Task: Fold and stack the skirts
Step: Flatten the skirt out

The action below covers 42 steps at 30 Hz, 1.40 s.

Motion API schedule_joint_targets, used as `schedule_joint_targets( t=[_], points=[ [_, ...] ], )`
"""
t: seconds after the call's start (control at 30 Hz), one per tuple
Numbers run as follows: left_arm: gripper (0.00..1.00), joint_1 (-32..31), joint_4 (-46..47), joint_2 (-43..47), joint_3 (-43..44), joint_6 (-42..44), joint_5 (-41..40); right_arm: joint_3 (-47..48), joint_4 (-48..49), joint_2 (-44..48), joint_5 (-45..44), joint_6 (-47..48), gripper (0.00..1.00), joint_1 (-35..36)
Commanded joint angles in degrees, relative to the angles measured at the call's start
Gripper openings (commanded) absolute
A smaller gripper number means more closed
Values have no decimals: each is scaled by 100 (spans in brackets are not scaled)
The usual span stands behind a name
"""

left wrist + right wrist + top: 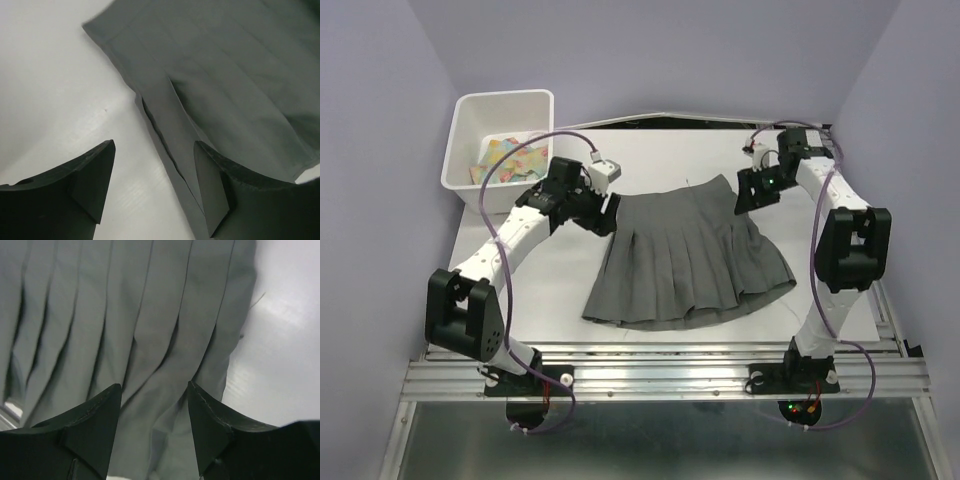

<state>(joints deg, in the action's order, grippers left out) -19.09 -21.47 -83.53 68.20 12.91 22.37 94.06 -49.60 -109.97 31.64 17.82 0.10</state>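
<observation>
I should turn the skirt's waist (670,191) toward my right gripper and straighten the hem with my left gripper, because the skirt's hem (708,306) faces my arms and its pleats are uneven.
One dark grey pleated skirt (685,260) lies spread flat on the white table, narrow waist to the back, wide hem toward the arms. My left gripper (603,213) is open at the skirt's left waist corner. In the left wrist view its jaws straddle the skirt's side edge (165,125), one finger over cloth, one over bare table. My right gripper (748,193) is open over the skirt's right waist corner. In the right wrist view the pleats (140,335) lie under and between the open jaws. Neither gripper holds cloth.
A white bin (500,140) with colourful items inside stands at the back left. The white table (650,140) ends near a wall behind the skirt. A metal rail (670,375) carries both arm bases at the front.
</observation>
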Motion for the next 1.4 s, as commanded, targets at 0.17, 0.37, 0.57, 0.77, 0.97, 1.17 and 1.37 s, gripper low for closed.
schedule_joint_targets(
  t=[0.17, 0.37, 0.57, 0.77, 0.97, 1.17, 1.37],
  points=[
    [74, -516, -252, -497, -571, 72, -382, -1414, -648, 46, -1176, 1610, 54, 87],
    [70, -630, -313, -1042, -519, 116, -146, -2058, -243, 134, -2004, 1812, 47, 87],
    [46, -719, -314, -1710, -283, 28, -793, -2488, -471, 537, -1977, 2136, 47, 306],
    [0, -579, -515, -2904, 1347, 247, -1559, -3051, -770, 977, -1898, 2279, 47, 1166],
    [2, -315, -867, -4293, 3957, 476, -1973, -2701, -1015, 1013, -951, 1856, 50, 2230],
    [46, -130, -1131, -4296, 5220, 581, -1728, -1357, -1614, 1372, 922, 1393, 60, 2293],
    [57, -121, -894, -2846, 4072, 547, -754, -705, -464, 1384, 985, 390, 62, 1354]
  ],
)
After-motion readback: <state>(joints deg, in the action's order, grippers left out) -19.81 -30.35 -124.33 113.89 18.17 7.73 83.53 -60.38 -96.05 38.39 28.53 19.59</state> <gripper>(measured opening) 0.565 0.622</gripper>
